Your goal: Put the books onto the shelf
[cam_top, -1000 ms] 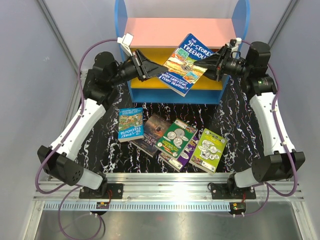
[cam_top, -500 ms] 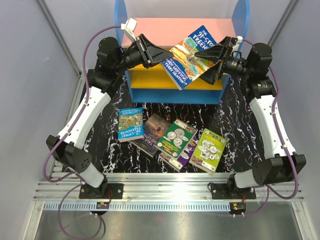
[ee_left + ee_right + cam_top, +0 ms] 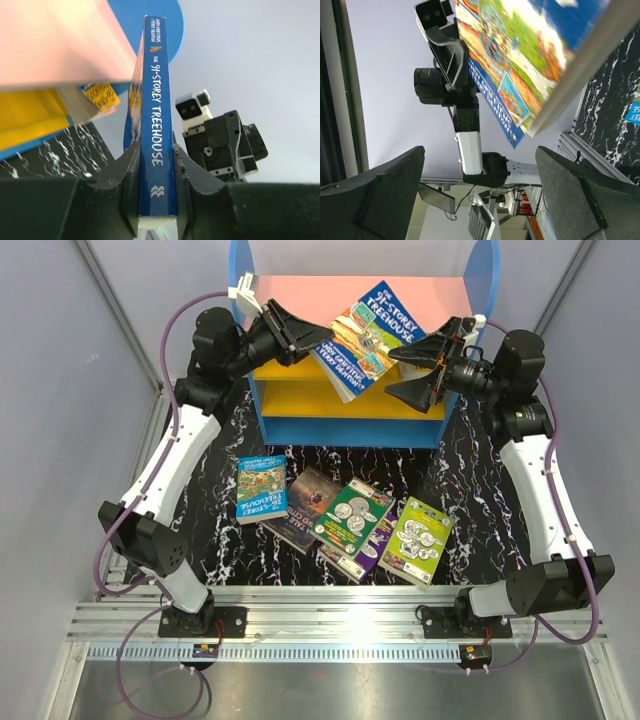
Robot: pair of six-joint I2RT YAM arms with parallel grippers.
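Note:
Next, I take the book's page edge (image 3: 388,369) with my right gripper and turn the book straighter, because the blue Treehouse book (image 3: 368,332) slants in my left gripper, crooked to the shelf.
My left gripper (image 3: 303,337) is shut on the spine of a blue "Treehouse" book (image 3: 365,332), holding it tilted in the air in front of the shelf's pink top board (image 3: 300,295). In the left wrist view the spine (image 3: 157,120) is clamped between both jaws of the left gripper (image 3: 156,167). My right gripper (image 3: 412,368) stands wide open just right of the book, touching nothing. From the right wrist view the book's cover (image 3: 520,55) hangs above the spread right gripper (image 3: 482,187). More books lie on the table: blue (image 3: 262,488), dark brown (image 3: 305,505), green (image 3: 352,517), lime (image 3: 417,538).
The shelf has blue rounded sides (image 3: 238,270) and yellow lower boards (image 3: 300,392). An orange-covered book (image 3: 100,96) sits under the pink board (image 3: 60,40). A purple book (image 3: 378,540) lies under the green one. The floor is black marble-patterned (image 3: 210,530), and grey walls close in both sides.
The right gripper has let go of the Treehouse book and opened wide. The left arm has raised the book up, toward the pink top board.

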